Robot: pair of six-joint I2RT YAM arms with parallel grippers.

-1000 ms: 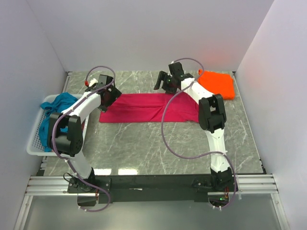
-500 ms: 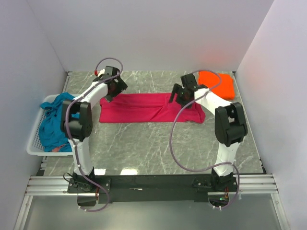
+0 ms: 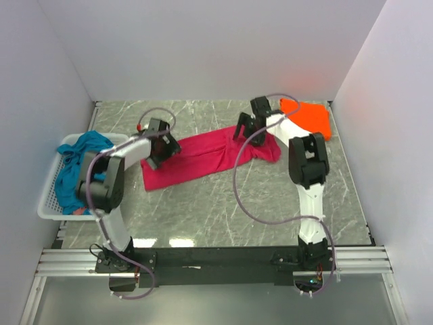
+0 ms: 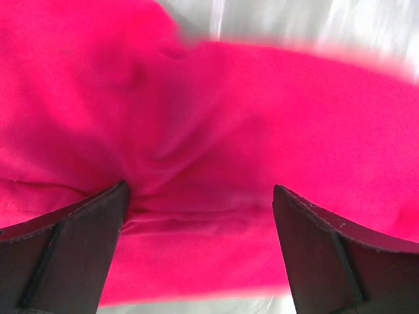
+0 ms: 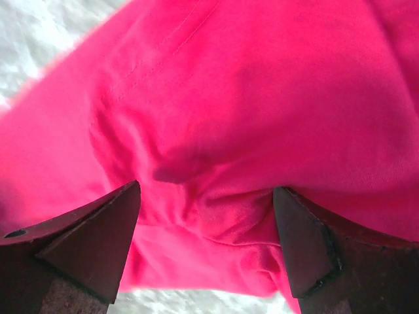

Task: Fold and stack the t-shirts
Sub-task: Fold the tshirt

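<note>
The magenta t-shirt's folded strip (image 3: pixel 203 156) slants across the table, so next my left gripper swings the strip's flat end to the table's front edge (image 3: pixel 196 238) before I fold it.
The magenta t-shirt (image 3: pixel 203 157) lies as a long folded strip across the table, its right end farther back than its left. My left gripper (image 3: pixel 161 145) is open over the strip's left end; its wrist view shows magenta cloth (image 4: pixel 216 131) filling the space between the spread fingers (image 4: pixel 200 193). My right gripper (image 3: pixel 247 128) is open over the strip's far right end, with bunched magenta cloth (image 5: pixel 216 98) between its fingers (image 5: pixel 206 190). The orange t-shirt (image 3: pixel 308 116) lies folded at the back right. The teal t-shirt (image 3: pixel 74 169) is heaped in the basket.
A white lattice basket (image 3: pixel 49 203) stands at the table's left edge. White walls close in the back and both sides. Purple cables loop off both arms above the table.
The magenta strip has gone from level to slanted, its right end pulled back. My left gripper moved nearer and right onto the left end; my right gripper moved nearer and right.
</note>
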